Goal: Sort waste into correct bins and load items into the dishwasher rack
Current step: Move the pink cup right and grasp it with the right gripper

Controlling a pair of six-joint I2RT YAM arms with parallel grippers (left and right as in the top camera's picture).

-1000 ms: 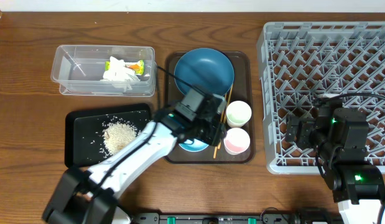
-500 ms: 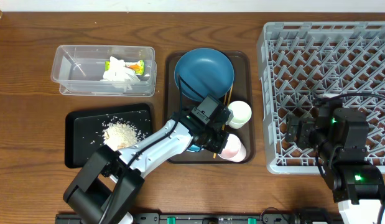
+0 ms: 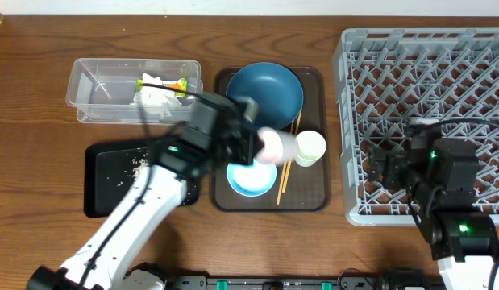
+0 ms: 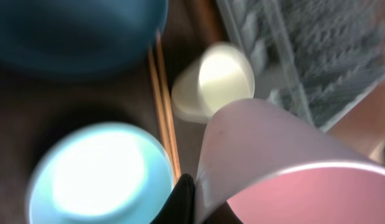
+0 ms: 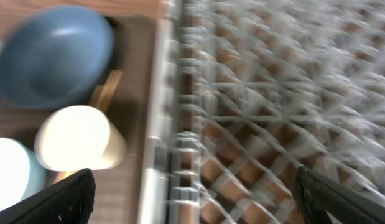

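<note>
The dishwasher rack (image 3: pixel 418 97) is under my right gripper while my left gripper holds the pink-inside cup, so next my right gripper grasps the cup's loose end (image 3: pixel 290 146) before loading.
My left gripper (image 3: pixel 259 145) is shut on the wall of a white cup with a pink inside (image 3: pixel 273 145), held on its side above the brown tray. In the left wrist view one finger (image 4: pixel 183 198) presses the cup (image 4: pixel 285 168) from outside. The second white cup (image 3: pixel 310 148) stands upright on the tray beside the chopsticks (image 3: pixel 284 171). The dark-blue plate (image 3: pixel 265 93) and the light-blue bowl (image 3: pixel 251 179) also sit on the tray. My right gripper (image 3: pixel 390 169) hangs open over the near left part of the dishwasher rack (image 3: pixel 426 72), with nothing between its fingers.
The clear tub (image 3: pixel 96 93) at the back left holds the yellow-green wrapper (image 3: pixel 175 84) and white tissues (image 3: pixel 155 95). The black tray (image 3: pixel 108 189) with rice (image 3: pixel 139 164) lies partly under my left arm. The brown serving tray (image 3: pixel 307 201) sits close to the rack's left wall.
My left gripper shut on the pink-inside cup at the tray's front right and lifted it up and to the left. The right arm has not moved.
</note>
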